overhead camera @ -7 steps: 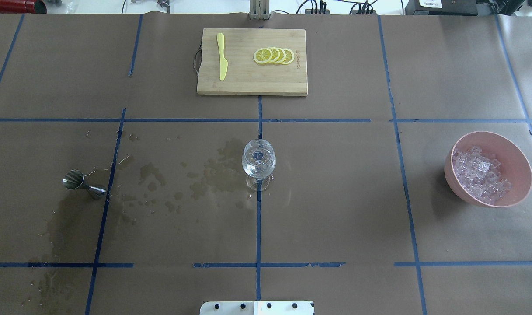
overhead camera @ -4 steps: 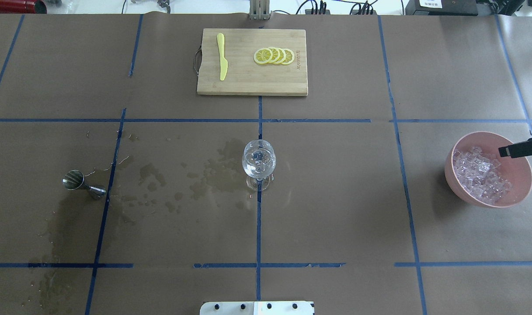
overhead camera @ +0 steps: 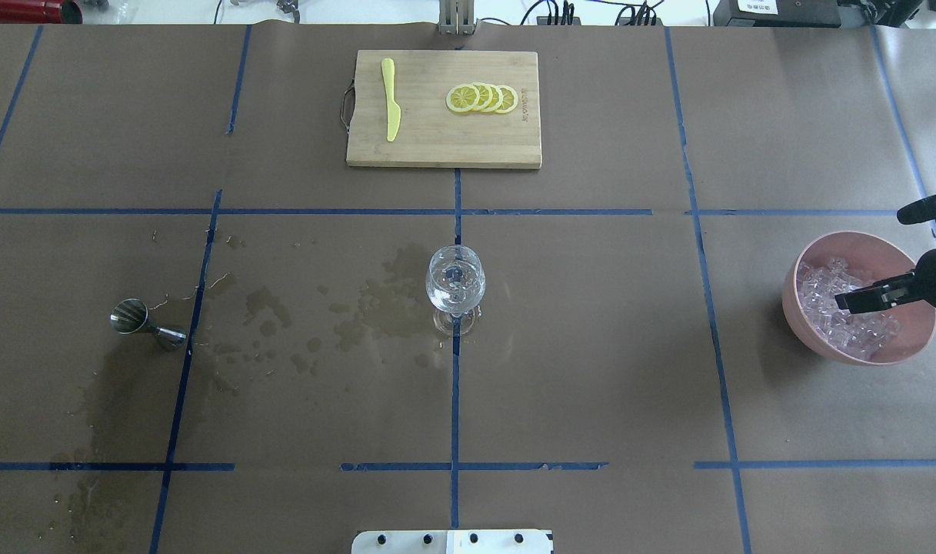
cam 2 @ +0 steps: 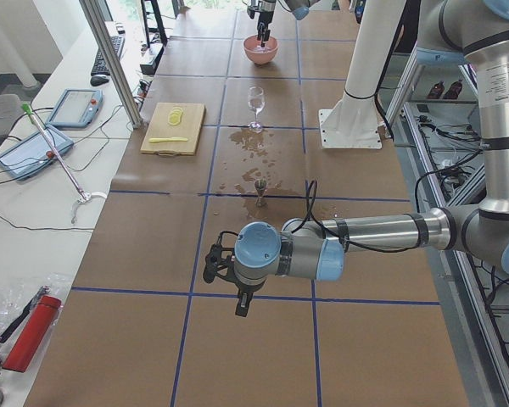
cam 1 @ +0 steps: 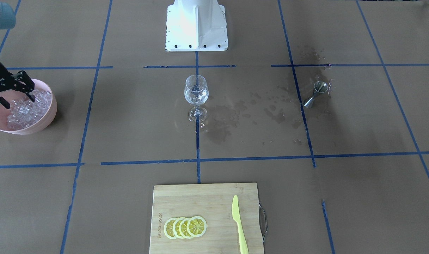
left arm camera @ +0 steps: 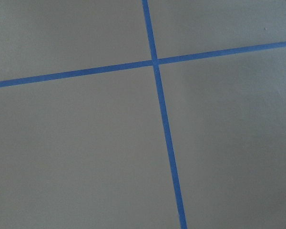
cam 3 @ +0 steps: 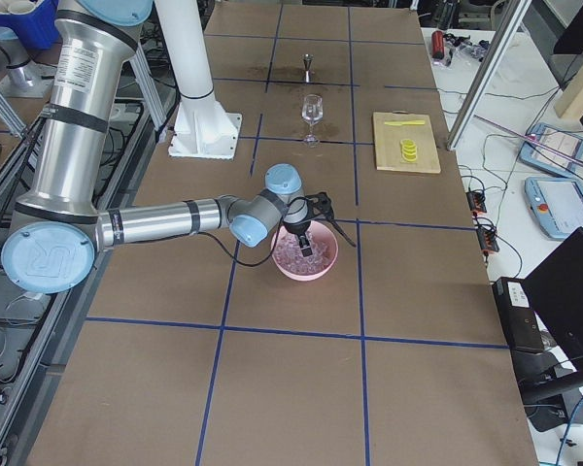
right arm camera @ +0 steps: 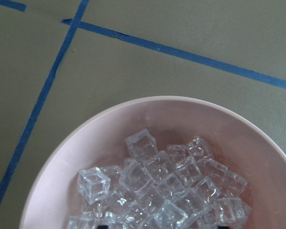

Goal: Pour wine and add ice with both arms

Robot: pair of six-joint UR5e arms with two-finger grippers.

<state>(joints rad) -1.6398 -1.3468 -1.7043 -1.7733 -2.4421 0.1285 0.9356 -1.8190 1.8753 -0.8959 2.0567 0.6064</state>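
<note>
The clear ice cube (right arm camera: 170,214) will come away on its own when the robot lifts it, because crisp edges separate the heaped cubes (right arm camera: 155,183) at odd angles.
The ice (overhead camera: 837,319) is heaped in a pink bowl (overhead camera: 806,254) at the table's right side. My right gripper (overhead camera: 848,302) hangs just over the ice, and the front view shows it (cam 1: 19,102) open with nothing between the fingers. The right wrist view looks straight down on the cubes (right arm camera: 167,191). A clear stemmed wine glass (overhead camera: 454,281) stands at the table's middle with nearly clear contents. A steel measuring cup (overhead camera: 141,322) stands at the left. My left gripper (cam 2: 225,284) shows only in the exterior left view, over bare paper, and I cannot tell if it is open or shut.
A wooden cutting board (overhead camera: 444,146) with lemon slices (overhead camera: 483,98) and a yellow knife (overhead camera: 391,100) lies at the far middle. Wet stains (overhead camera: 375,308) spread between the cup and the glass. The white pedestal (cam 1: 196,24) stands at the near edge.
My right gripper has come in from the right edge and moved over the bowl, down toward the ice. The glass, the cup and the board have not moved.
</note>
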